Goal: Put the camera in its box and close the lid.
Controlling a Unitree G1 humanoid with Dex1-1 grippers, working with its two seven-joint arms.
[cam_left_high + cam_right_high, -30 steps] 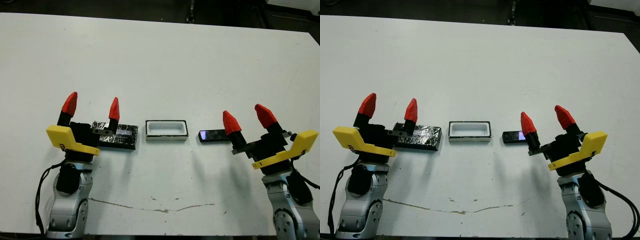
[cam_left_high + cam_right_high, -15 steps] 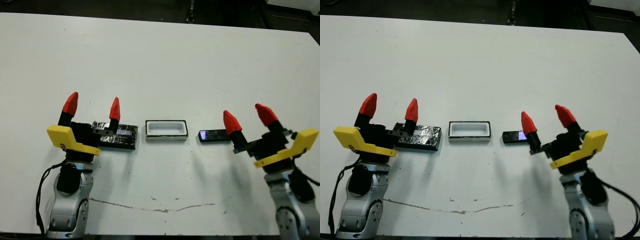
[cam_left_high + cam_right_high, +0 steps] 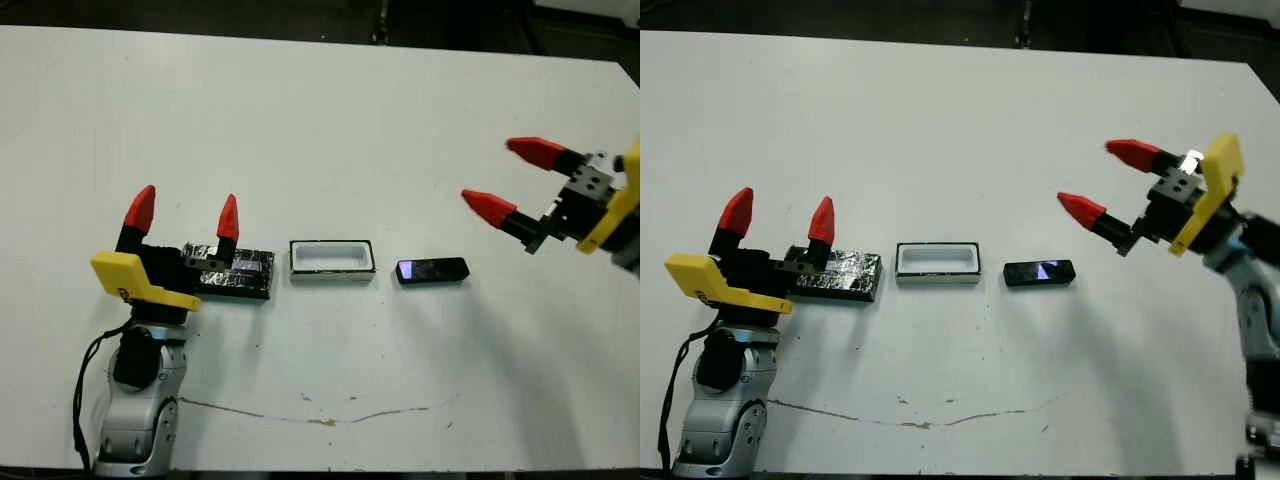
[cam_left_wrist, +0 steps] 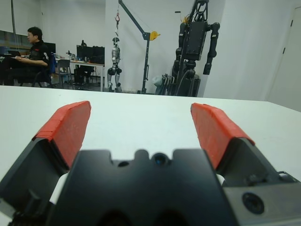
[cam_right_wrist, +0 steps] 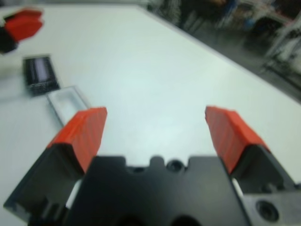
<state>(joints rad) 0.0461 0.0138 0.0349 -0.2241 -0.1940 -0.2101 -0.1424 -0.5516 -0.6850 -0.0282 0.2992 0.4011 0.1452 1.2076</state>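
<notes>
The slim black camera's shape matches (image 3: 432, 271) the white box's long hollow (image 3: 333, 257), so the camera will settle flat inside the box's rim when the robot lowers it.
Three things lie in a row near the table's front. The black lid (image 3: 238, 273) with silvery patches is on the left, the white box (image 3: 332, 277) with its black rim is in the middle, and the slim black camera (image 3: 432, 270) with a bluish glint is on the right. My left gripper (image 3: 185, 212) stands open, upright just in front of the lid's left end. My right gripper (image 3: 494, 172) is open too, raised above the table to the right of the camera, its fingers pointing left, holding nothing. The right wrist view shows the box (image 5: 69, 101) and lid (image 5: 41, 74); the camera is hidden there.
The white table (image 3: 320, 120) stretches wide behind the row. A thin crack mark (image 3: 330, 420) runs near the front edge. In the left wrist view, a seated person (image 4: 33, 47) and robots on stands (image 4: 195, 42) show beyond the table.
My right gripper has lifted off the table beside the camera and swung up and back to the right, fingers now pointing left. The camera, box, lid and left arm have not moved.
</notes>
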